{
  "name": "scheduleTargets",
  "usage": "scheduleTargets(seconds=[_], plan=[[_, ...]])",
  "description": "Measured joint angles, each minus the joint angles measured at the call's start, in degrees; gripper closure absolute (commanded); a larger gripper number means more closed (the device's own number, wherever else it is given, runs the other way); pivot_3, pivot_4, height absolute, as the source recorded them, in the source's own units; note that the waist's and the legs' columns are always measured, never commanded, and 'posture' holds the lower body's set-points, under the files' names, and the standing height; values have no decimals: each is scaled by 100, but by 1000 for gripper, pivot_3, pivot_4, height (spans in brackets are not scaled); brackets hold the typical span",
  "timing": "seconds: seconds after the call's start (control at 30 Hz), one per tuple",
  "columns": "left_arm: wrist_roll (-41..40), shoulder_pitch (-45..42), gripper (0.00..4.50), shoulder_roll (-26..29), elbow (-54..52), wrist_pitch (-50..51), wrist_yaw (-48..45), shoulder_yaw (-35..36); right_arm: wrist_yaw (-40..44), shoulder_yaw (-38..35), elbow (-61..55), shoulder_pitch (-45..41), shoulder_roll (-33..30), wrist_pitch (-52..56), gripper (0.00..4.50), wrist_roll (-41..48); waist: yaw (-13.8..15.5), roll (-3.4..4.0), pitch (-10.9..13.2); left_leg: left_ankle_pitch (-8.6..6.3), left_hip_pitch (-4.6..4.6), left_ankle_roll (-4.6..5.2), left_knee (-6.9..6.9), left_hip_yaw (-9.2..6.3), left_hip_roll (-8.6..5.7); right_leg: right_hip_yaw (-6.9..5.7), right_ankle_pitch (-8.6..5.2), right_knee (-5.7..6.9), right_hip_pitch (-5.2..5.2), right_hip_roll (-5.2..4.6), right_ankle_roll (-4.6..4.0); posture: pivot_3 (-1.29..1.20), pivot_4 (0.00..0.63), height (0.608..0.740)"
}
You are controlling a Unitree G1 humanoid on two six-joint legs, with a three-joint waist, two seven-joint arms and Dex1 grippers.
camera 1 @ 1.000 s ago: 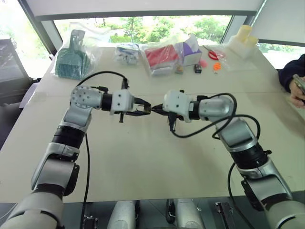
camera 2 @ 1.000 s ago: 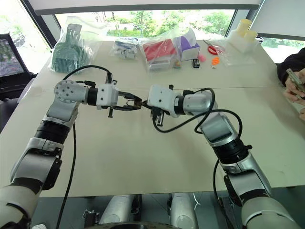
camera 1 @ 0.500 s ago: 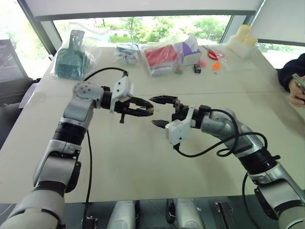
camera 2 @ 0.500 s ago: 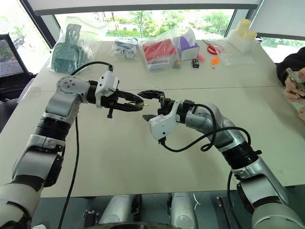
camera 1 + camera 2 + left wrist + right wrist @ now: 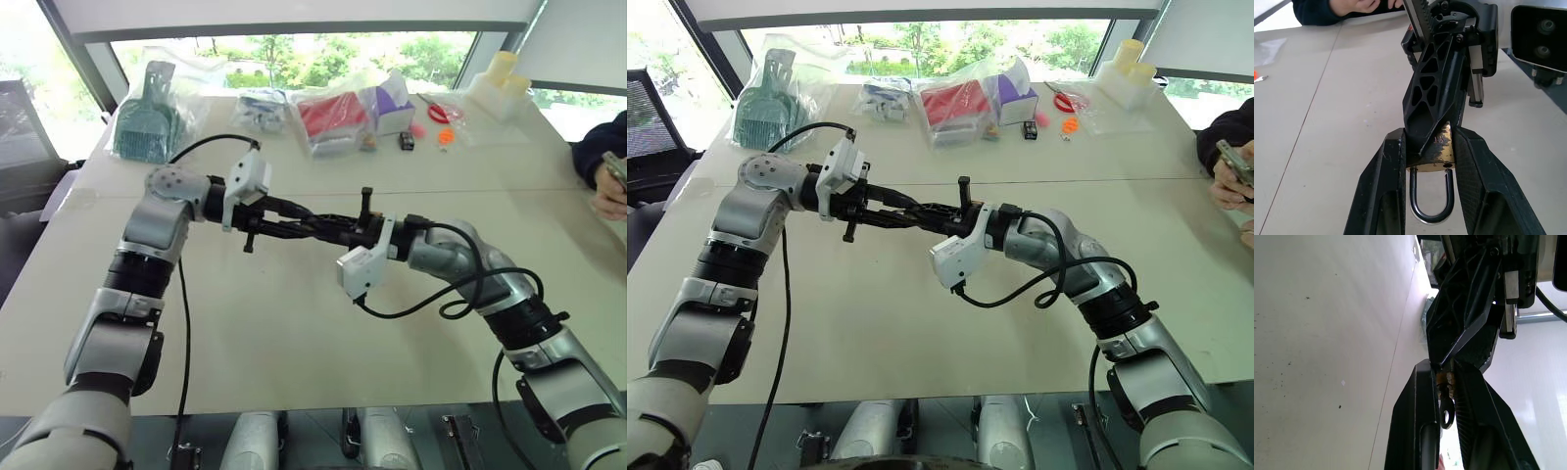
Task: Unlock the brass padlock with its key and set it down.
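Note:
My left gripper is holding the padlock's body, and the shackle's free leg (image 5: 1449,177) is clear of its hole. So next my left gripper lets go of the padlock's body, closes its fingers and pushes the shackle open.
The brass padlock (image 5: 1436,152) is small, with a yellowish body and a thin silver shackle (image 5: 1431,208). My left gripper (image 5: 1430,142) is shut on its body, the shackle pointing back toward the wrist. Both grippers meet tip to tip above the middle of the table (image 5: 294,333). My right gripper (image 5: 1444,369) reaches in from the right and is shut on the padlock's body, with the key (image 5: 1445,390)'s ring end showing between its fingers. The key's tip is at the padlock, hidden behind the left gripper's fingers (image 5: 1464,313). In the left eye view my left gripper (image 5: 312,226) and right gripper (image 5: 327,231) overlap.
Along the table's far edge lie plastic bags: a green scoop (image 5: 147,108), a red pack (image 5: 333,116), a purple box (image 5: 394,103), and small dark and orange items (image 5: 407,140). A person's hand (image 5: 609,186) rests at the right edge.
Half a second ago my right gripper stood open just right of the left gripper's tips. It has since shut on the padlock's body. Over the second its wrist rolled; the left arm barely moved.

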Motion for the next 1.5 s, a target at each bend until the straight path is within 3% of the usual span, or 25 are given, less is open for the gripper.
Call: scheduleTargets(seconds=[0.3,0.37,0.57,0.77,0.87,1.13,1.5], plan=[[-29,-1,3722,39,-49,142,-18,-5,-54,1,11,0,13,-59,4411,-47,-1,0,0,0,0,0,0,0,0,0,0,0,0,0,0,0,150,740],[-29,-8,2685,57,-98,300,15,-9,-53,1,13,0,23,-56,4500,-50,0,0,0,0,0,0,0,0,0,0,0,0,0,0,0,0,150,740],[-20,-10,180,124,-102,521,140,-40,-52,1,13,0,48,-20,4500,-50,1,0,0,0,0,0,0,-1,0,0,0,1,0,0,0,0,150,740],[-161,-10,29,175,-243,624,420,245,-45,1,14,1,62,13,4500,-44,-10,0,0,0,0,0,0,-2,1,1,0,1,0,0,0,0,150,740],[-296,-10,867,295,-431,851,501,415,-41,1,22,3,62,40,4500,-41,-14,0,0,0,1,0,0,-2,2,1,0,1,0,0,0,0,150,740],[-380,340,4489,510,-799,1119,562,411,-37,2,93,4,115,53,4500,-41,-21,0,0,1,2,-1,0,-1,2,3,0,2,-1,0,0,0,150,740],[-107,722,4489,636,-1023,990,579,131,41,3,95,4,117,59,4500,-39,-3,0,0,2,3,-3,0,0,1,4,0,3,0,0,-1,0,150,740]])
